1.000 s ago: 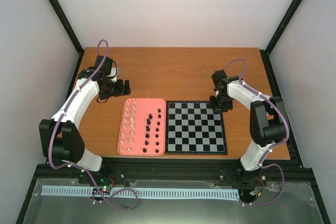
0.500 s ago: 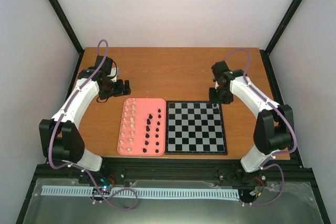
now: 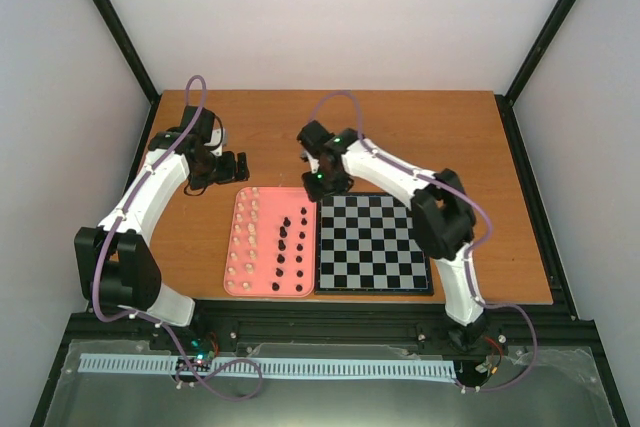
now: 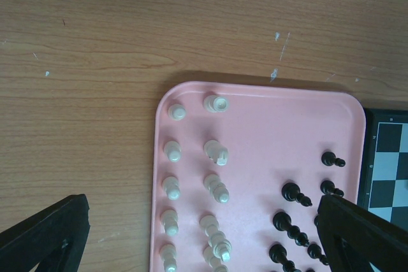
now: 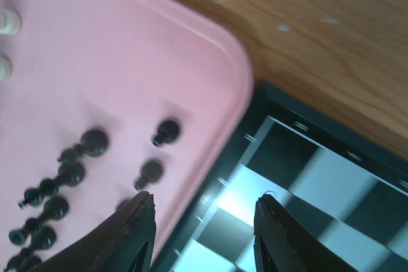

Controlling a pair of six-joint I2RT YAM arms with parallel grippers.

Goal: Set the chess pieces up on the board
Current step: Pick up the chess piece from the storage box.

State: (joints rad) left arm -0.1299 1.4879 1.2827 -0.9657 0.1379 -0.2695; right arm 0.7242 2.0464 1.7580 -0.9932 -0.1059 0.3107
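Note:
The farthest small dark piece stands clear of its neighbour, so the robot's right gripper should keep going down toward it until the open fingers are on both sides of its head.
The black-and-pale checked board lies right of a pink tray. On the tray stand the chess pieces, the dark ones on its right half and cream-white ones on its left. My right gripper hovers open over the tray's far right corner, where it meets the board. Its fingers straddle the tray's edge, with small dark pieces just ahead and nothing between them. My left gripper hangs wide open beyond the tray's far left corner, above white pieces and dark pieces.
Brown wooden tabletop stretches behind the tray and board. Black frame posts and white walls close in the sides. The tray and board sit edge to edge near the table's front.
My right arm has swung left from the board's far right corner to the tray's far right corner. The left arm has not moved.

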